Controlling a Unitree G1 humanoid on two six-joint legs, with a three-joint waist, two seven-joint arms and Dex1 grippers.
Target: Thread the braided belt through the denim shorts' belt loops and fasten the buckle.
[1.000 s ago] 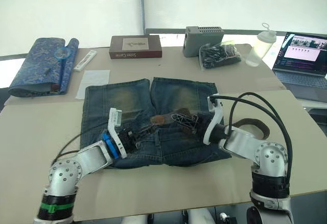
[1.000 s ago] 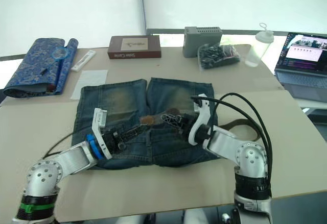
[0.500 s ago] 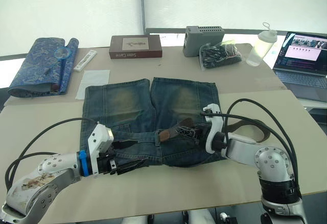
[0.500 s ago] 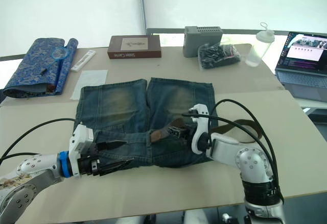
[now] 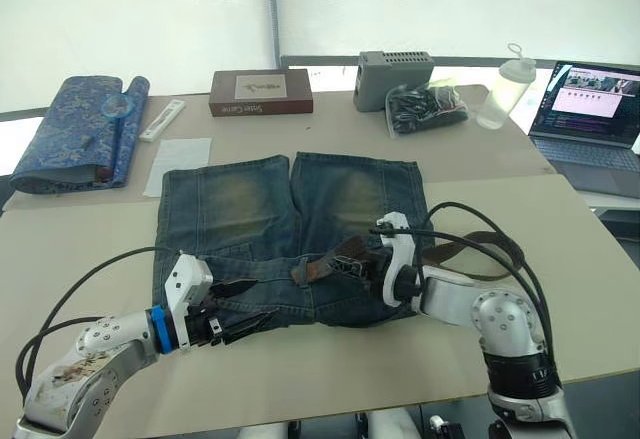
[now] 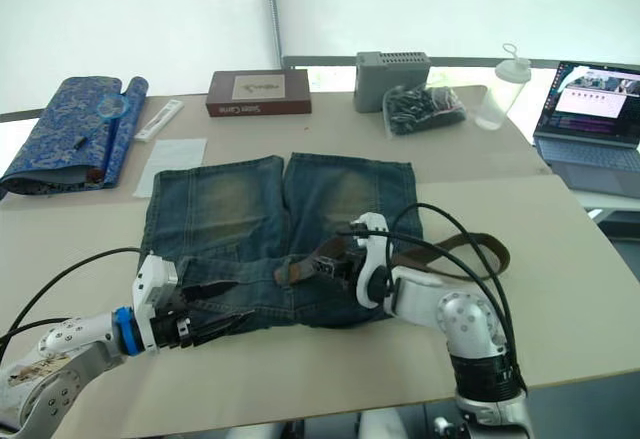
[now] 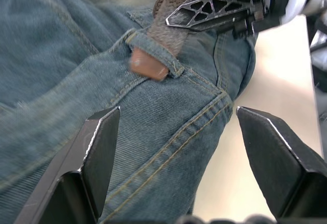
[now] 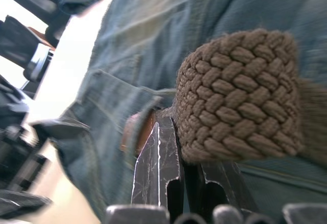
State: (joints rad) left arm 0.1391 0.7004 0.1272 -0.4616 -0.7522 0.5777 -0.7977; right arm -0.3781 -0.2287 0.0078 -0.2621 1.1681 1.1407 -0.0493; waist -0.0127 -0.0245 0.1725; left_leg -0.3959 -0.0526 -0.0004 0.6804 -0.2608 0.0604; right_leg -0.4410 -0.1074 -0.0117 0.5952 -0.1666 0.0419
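Note:
The belt's brown leather tip (image 5: 299, 274) is already sticking out from under the belt loop, so the braided belt (image 5: 326, 264) will keep sliding through when I pull the tip.
The denim shorts (image 5: 240, 199) lie flat on the beige table, waistband toward me. My right gripper (image 5: 352, 261) is shut on the braided belt (image 8: 235, 96) over the middle of the waistband. The belt's brown leather tip (image 7: 148, 66) pokes out from under one of the belt loops (image 7: 153, 48). Behind the right arm the belt (image 5: 478, 249) trails off in a curve onto the table. The buckle is hidden. My left gripper (image 5: 262, 299) hovers open at the waistband's near left, a short way from the tip, with nothing between its fingers (image 7: 97, 152).
Along the far edge sit a folded blue patterned cloth (image 5: 85, 129), a brown box (image 5: 260, 91), a grey box (image 5: 395, 67), a black bag (image 5: 428, 107) and a clear bottle (image 5: 500, 84). A laptop (image 5: 590, 109) stands at the far right. A white sheet (image 5: 178, 152) lies beside the shorts.
My left gripper drew back from the belt's tip toward the near left and stands open. My right gripper slid the belt leftward along the waistband.

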